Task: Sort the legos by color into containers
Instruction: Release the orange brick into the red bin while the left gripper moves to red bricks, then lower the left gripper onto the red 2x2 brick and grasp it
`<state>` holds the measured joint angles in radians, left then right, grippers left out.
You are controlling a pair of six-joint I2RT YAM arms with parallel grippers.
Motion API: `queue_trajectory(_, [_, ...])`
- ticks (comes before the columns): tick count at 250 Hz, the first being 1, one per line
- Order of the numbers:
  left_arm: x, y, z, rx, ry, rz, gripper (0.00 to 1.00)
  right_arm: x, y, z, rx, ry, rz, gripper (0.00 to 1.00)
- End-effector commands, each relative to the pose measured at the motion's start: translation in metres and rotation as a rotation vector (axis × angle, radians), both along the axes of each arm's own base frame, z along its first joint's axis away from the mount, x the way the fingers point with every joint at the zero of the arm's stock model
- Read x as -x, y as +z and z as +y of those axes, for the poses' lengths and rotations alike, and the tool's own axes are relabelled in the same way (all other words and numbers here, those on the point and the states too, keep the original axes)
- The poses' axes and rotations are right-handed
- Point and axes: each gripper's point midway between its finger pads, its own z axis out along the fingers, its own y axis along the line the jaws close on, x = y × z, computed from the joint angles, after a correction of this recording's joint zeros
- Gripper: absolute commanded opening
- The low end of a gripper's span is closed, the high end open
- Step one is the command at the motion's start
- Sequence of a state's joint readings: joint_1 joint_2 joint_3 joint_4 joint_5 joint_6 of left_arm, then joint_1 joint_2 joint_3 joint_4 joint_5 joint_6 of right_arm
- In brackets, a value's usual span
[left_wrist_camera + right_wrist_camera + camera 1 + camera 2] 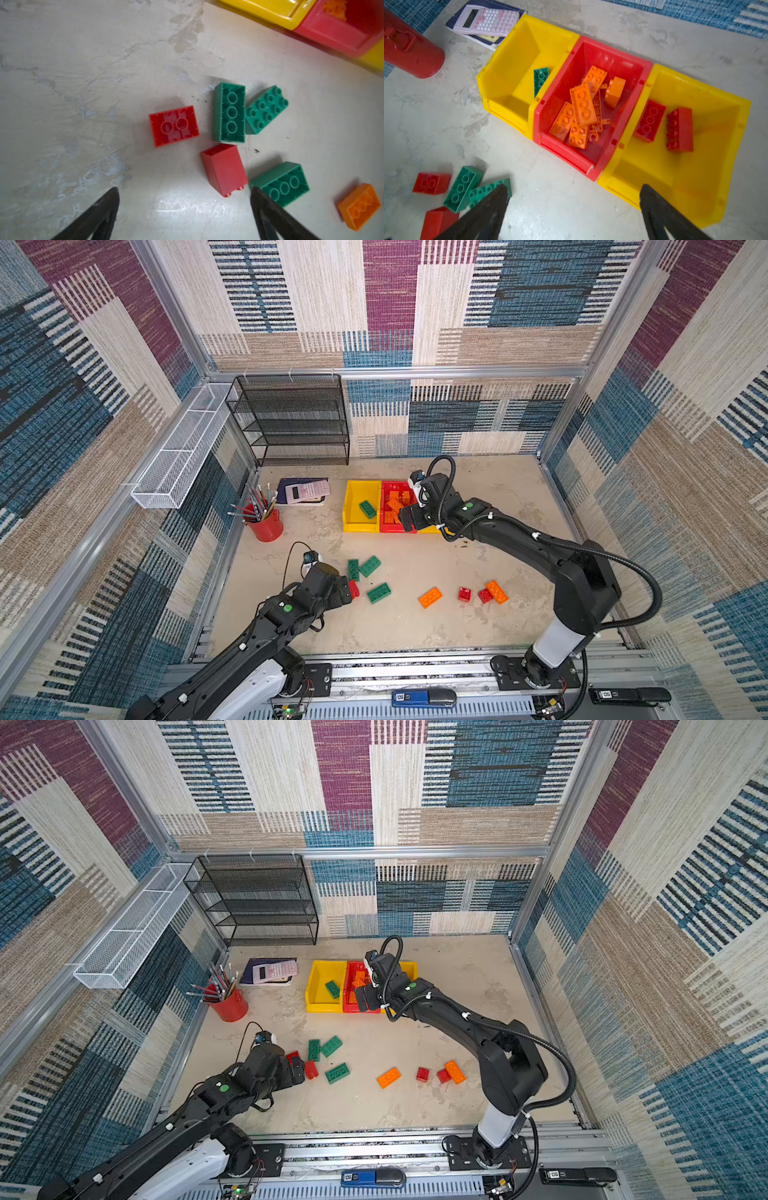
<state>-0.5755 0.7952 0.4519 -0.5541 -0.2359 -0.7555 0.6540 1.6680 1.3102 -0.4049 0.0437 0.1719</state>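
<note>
The robot's right arm is over the yellow bin of red legos (678,146), so the right gripper should move back before the left gripper brings the hollow-side-up red brick (174,126) there.
Three containers stand in a row: a yellow bin (508,68) holding one green lego (540,80), a red bin (560,149) with several orange legos (582,106), and a yellow bin (695,187) with two red ones (650,120). My right gripper (574,186) hangs open and empty over the red bin's front edge (392,526). Low over the table, my left gripper (185,189) is open beside a red brick lying on its side (224,169). Another red brick (173,125) and three green bricks (228,113) lie just beyond. Orange (430,597) and red (464,594) bricks lie further right.
A red pencil cup (266,524) and a calculator on a book (307,490) sit left of the bins. A black mesh rack (291,423) stands at the back left, with a white wire basket (183,452) on the left wall.
</note>
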Motion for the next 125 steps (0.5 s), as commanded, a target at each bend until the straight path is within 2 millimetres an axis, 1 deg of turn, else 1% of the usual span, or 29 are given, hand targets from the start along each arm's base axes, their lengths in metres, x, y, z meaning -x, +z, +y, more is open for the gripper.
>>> queue_trajectory(1, [-0.011, 0.0, -0.005, 0.04, 0.011, -0.006, 0.99, 0.013, 0.012, 0.001, -0.078, 0.005, -0.01, 0.99])
queue_trajectory(27, [-0.018, -0.004, -0.003, 0.009, 0.014, 0.024, 0.99, 0.026, 0.016, -0.007, -0.097, -0.003, -0.015, 1.0])
queue_trajectory(54, [-0.025, -0.009, -0.003, 0.002, 0.017, 0.046, 0.99, 0.033, 0.018, -0.012, -0.114, -0.006, -0.02, 1.0])
queue_trajectory(125, [-0.036, -0.023, -0.001, -0.002, 0.034, 0.079, 0.97, 0.041, 0.012, -0.016, -0.125, -0.003, -0.012, 1.0])
